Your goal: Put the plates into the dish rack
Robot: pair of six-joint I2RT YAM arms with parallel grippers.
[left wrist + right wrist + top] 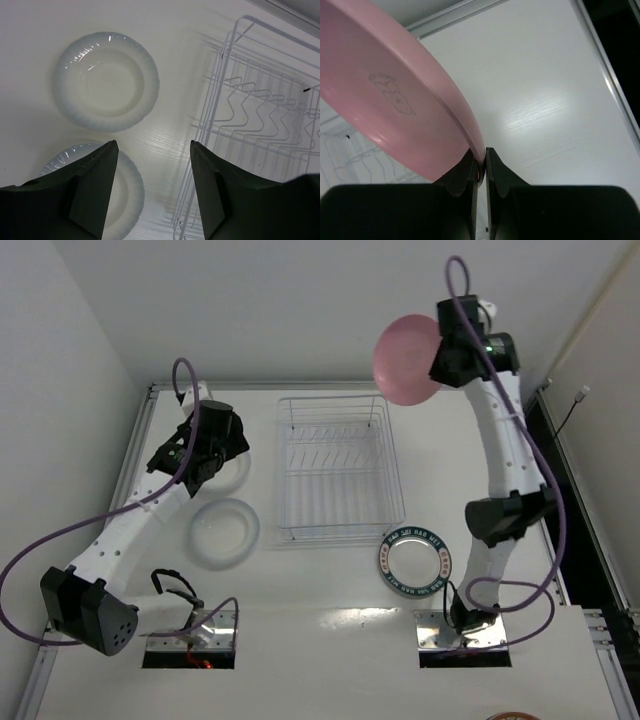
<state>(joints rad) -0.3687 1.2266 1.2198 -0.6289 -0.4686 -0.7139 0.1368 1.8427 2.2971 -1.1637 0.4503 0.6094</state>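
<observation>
The pink plate is tilted in the robot's right gripper past the rack's corner, so the left gripper should grab its free rim and stand the plate upright above the slots.
My right gripper is shut on the rim of the pink plate with a small drawing printed on it and holds it tilted high in the air, just beyond the far right corner of the white wire dish rack. In the right wrist view the fingertips pinch the pink plate's edge. My left gripper hovers open and empty over the two clear plates, one fully shown and one partly behind my left finger. The teal-rimmed plate lies flat near the rack's front right corner.
The rack holds no plates and stands just right of my left gripper. Part of it shows under the pink plate in the right wrist view. A raised metal rim borders the table's far edge.
</observation>
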